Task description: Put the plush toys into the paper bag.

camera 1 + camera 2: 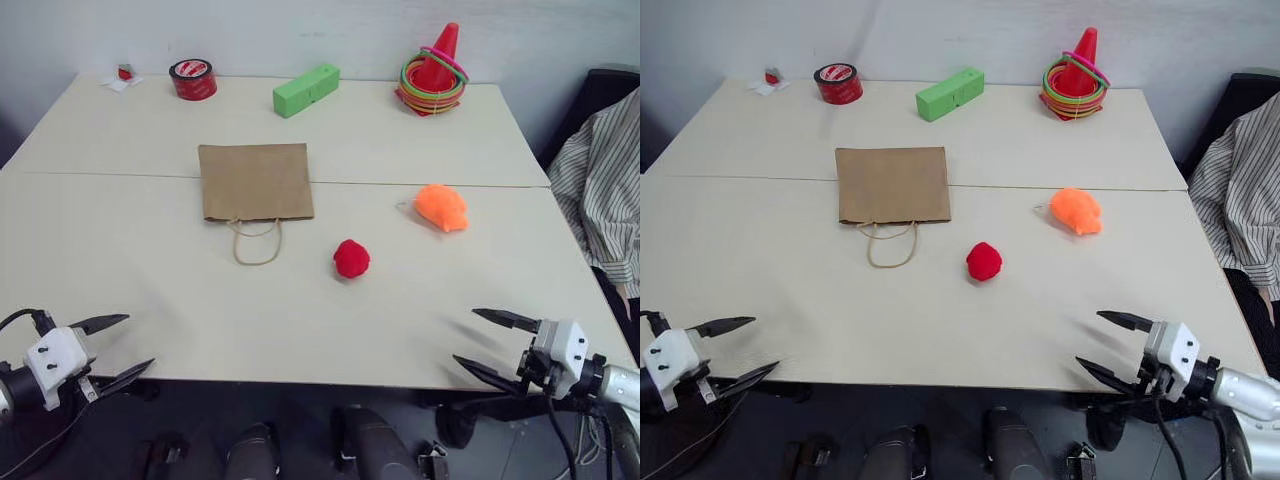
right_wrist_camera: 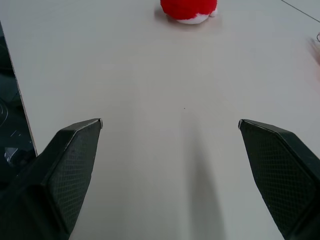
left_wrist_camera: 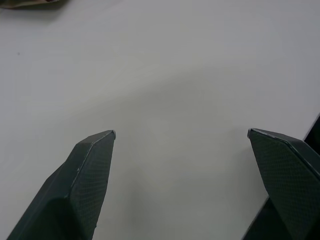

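My gripper will tilt the paper bag (image 1: pixel 257 182) up when it lifts a cord handle, while the other handle should droop away, because the loops (image 1: pixel 257 243) lie separate at the bag's opening.
A brown paper bag (image 1: pixel 255 180) lies flat near the table's middle, its cord handles (image 1: pixel 257 241) toward me. The round red plush toy (image 1: pixel 351 258) sits to the right of the handles; the right wrist view catches this red plush toy (image 2: pixel 189 10) ahead of its fingers. Farther right lies the orange plush toy (image 1: pixel 442 207). My left gripper (image 1: pixel 120 346) hovers open at the table's near left edge, nothing between its fingers (image 3: pixel 85 175). My right gripper (image 1: pixel 468 340) stands open at the near right edge, well short of the red toy.
Along the table's far edge stand a red tape roll (image 1: pixel 193 79), a green block (image 1: pixel 305 89) and a red cone with coloured rings (image 1: pixel 434 70). A small item (image 1: pixel 124 76) lies at the far left corner. A person's striped sleeve (image 1: pixel 603 190) is at the right.
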Tool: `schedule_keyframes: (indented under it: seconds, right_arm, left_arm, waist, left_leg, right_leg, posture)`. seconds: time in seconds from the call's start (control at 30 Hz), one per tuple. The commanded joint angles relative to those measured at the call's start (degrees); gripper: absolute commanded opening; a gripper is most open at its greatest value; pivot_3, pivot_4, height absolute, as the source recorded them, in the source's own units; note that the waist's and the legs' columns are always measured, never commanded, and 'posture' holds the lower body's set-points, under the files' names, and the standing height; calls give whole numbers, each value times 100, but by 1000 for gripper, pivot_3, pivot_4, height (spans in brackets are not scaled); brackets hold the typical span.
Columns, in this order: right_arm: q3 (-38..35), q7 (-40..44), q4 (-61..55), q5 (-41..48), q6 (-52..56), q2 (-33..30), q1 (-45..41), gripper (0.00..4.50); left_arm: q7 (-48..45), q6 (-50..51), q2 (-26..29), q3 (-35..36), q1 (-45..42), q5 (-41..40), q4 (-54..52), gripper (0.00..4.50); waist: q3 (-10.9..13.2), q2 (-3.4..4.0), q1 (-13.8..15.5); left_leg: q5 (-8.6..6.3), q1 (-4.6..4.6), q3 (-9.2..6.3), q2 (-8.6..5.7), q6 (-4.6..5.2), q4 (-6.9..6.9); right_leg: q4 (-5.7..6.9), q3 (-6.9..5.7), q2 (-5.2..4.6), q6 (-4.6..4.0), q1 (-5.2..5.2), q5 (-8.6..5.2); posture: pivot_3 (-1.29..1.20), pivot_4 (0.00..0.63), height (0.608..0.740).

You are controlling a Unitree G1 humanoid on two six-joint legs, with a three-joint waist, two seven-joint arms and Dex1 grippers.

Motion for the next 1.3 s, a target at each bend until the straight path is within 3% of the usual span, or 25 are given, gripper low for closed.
schedule_keyframes:
  seconds: [0.03,0.2,0.27,0.4,0.57,0.67,0.8,0.9,1.07,1.17,1.3]
  right_arm:
    - [58,-253,-453,-6,-40,141,28,4500]
    - [264,-731,-959,166,379,420,-225,4500]
    - [242,-1474,-1429,734,988,790,-600,4500]
    - [530,-1809,-2010,770,1244,1059,-933,4500]
    - [875,-2025,-2057,445,1162,1244,-1265,4500]
    - [898,-2135,-2028,379,1129,1306,-1349,4500]
    - [887,-2163,-2047,320,1111,1296,-1262,4500]
    - [896,-2113,-2060,250,1138,1217,-1149,4500]
    - [980,-1820,-2022,341,1195,1098,-1113,4500]
    - [1278,-1320,-2048,458,1403,858,-1285,3879]
    - [2041,-1247,-1732,178,1767,1019,-2188,2432]
  left_arm:
    - [34,182,-5,70,-33,-244,-303,4444]
    - [138,2080,213,-323,-738,-1179,-1086,4444]
    - [451,2487,291,-1085,-1994,-757,-1161,4444]
    - [797,2293,48,-2153,-3698,228,-407,4444]
    - [979,1128,-393,-3255,-5284,1457,1303,4444]
    - [1135,609,-687,-3534,-5931,1785,2216,3879]
    - [715,332,-963,-3639,-6327,1621,2718,2623]
    - [506,500,-970,-3608,-6565,1579,2846,1683]
    - [-555,1732,-693,-3547,-6713,1125,2454,105]
    - [-1067,2582,-492,-3276,-6639,482,1722,0]
    - [-1439,3816,-88,-2900,-6299,-348,568,0]
  waist:
    - [0,0,-11]
    - [0,0,2]
    - [2,5,114]
    - [-4,7,181]
    - [-5,9,182]
    - [-5,7,215]
    - [-4,7,269]
    - [-4,7,267]
    - [-4,7,240]
    - [-3,6,252]
    - [-1,3,151]
  left_leg:
    - [2,0,1,1,3,0]
    - [2,0,0,1,3,3]
    - [4,0,-5,1,3,7]
    - [17,-1,-2,-12,5,17]
    - [2,-15,19,-18,-7,32]
    - [-3,-19,23,1,-28,50]
    - [-8,-20,25,11,-35,65]
    - [-8,-19,28,11,-36,78]
    - [-9,-15,30,15,-38,113]
    - [-9,-17,27,15,-38,120]
    - [-8,-18,26,21,-42,124]
  right_leg:
    - [0,0,0,1,0,1]
    - [8,-2,0,4,1,2]
    - [12,-6,0,6,4,4]
    - [29,2,1,22,4,16]
    - [26,20,37,32,-13,6]
    - [24,25,62,34,-15,3]
    - [33,26,74,29,-16,0]
    - [43,28,73,29,-14,0]
    - [68,30,81,29,-10,1]
    - [74,29,80,29,-10,0]
    - [83,33,80,26,-12,-2]
  posture:
    - [0,150,740]
    - [0,150,740]
    - [0,150,740]
    - [0,150,740]
    - [0,150,740]
    - [0,150,740]
    - [0,150,740]
    - [0,150,740]
    - [0,150,740]
    - [0,150,740]
    - [0,150,740]
